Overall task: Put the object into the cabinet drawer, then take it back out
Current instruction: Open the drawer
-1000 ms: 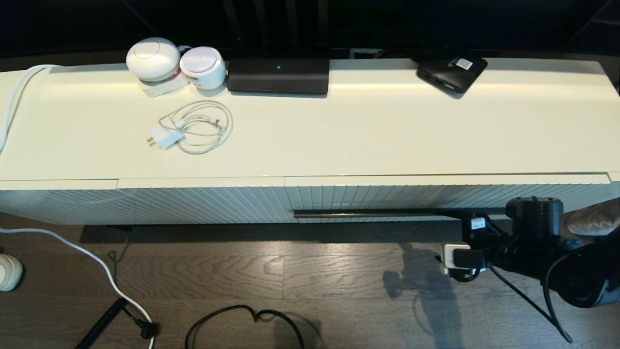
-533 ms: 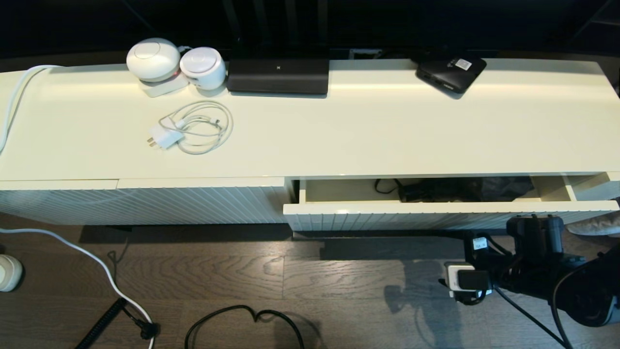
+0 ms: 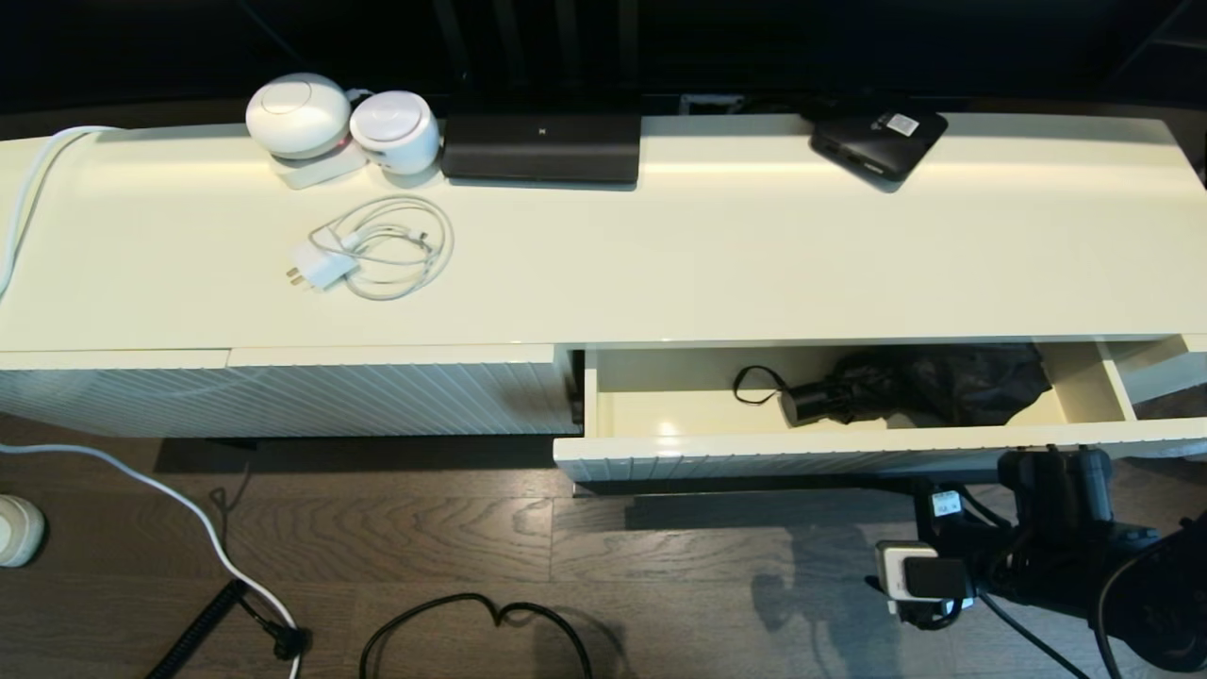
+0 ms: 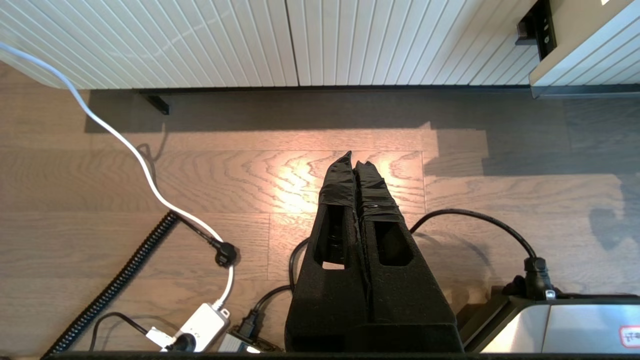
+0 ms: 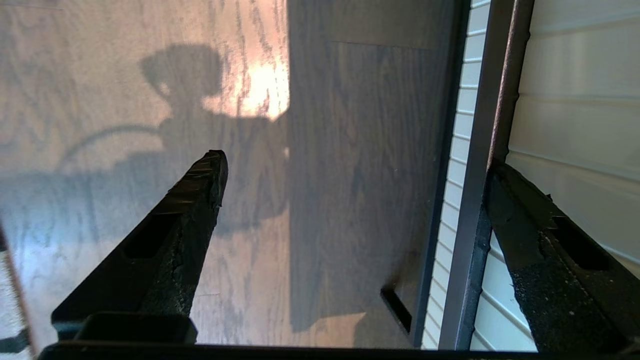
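Note:
My gripper will pull, and the cabinet drawer (image 3: 792, 447) should slide farther straight out with the umbrella riding along, because the umbrella's far edge (image 3: 962, 349) is hidden under the cream top.
The cabinet drawer (image 3: 849, 439) stands pulled out below the cream top, its glossy inside showing. The object, a black folding umbrella (image 3: 929, 382), lies in it with its short handle and wrist loop pointing left. My right gripper (image 3: 1061, 464) sits low at the drawer's ribbed front, open. In the right wrist view the right gripper (image 5: 353, 167) straddles the dark bar handle (image 5: 479, 200): one finger is behind the bar against the drawer front, the other finger (image 5: 185, 225) hangs over the floor. My left gripper (image 4: 356, 160) is shut and empty above the wooden floor.
On the cabinet top lie two white round devices (image 3: 300, 115), a coiled white charger (image 3: 377, 247), a black rectangular device (image 3: 541, 146) and a flat black box (image 3: 879, 140). Cables (image 3: 471, 622) trail across the floor. A ribbed panel (image 3: 283, 396) without a handle is left of the drawer.
The drawer was closed a second ago and has slid out towards me. My right gripper has drawn back with the bar handle. The umbrella inside has come into view.

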### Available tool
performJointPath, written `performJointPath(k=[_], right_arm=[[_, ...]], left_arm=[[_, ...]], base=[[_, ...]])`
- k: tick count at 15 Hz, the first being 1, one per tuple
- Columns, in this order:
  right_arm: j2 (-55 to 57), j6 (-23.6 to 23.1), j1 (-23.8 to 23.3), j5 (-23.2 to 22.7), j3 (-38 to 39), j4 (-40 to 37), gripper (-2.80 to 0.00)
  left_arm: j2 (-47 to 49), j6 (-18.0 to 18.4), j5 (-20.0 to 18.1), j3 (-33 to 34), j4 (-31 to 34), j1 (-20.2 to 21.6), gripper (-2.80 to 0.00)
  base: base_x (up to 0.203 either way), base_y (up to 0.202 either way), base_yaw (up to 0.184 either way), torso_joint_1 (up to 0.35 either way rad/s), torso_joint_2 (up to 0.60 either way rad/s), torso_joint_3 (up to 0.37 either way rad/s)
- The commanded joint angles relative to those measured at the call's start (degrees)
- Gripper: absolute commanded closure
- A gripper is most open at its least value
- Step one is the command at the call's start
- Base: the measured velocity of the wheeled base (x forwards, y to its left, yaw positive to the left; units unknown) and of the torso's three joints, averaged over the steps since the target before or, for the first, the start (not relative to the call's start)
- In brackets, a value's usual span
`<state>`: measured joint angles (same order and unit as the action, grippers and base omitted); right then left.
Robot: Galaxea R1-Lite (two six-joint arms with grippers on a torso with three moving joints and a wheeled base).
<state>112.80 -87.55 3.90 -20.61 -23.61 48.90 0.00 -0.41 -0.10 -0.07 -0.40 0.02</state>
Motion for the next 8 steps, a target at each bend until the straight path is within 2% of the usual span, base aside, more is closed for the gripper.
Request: performJointPath(k=[1,6,8], right_arm=[[-1.9,-0.5,0.1,-0.1,1.5,0.4,-2.8],[-4.6,-0.4,0.1,-0.2,5.7,0.5,-2.8],[-9.0,-0.3,0.1,-0.3,6.5,0.4,-2.8]], left_arm=[[0.0,0.0,0.0,0.0,0.0,0.1,0.0],[0.0,0.0,0.0,0.0,0.0,0.0,0.0],[0.0,0.0,0.0,0.1,0.0,0.1,0.0]], base=[[0.0,0.0,0.0,0.0,0.0,0.0],[0.0,0.0,0.0,0.0,0.0,0.0],[0.0,0.0,0.0,0.0,0.0,0.0]])
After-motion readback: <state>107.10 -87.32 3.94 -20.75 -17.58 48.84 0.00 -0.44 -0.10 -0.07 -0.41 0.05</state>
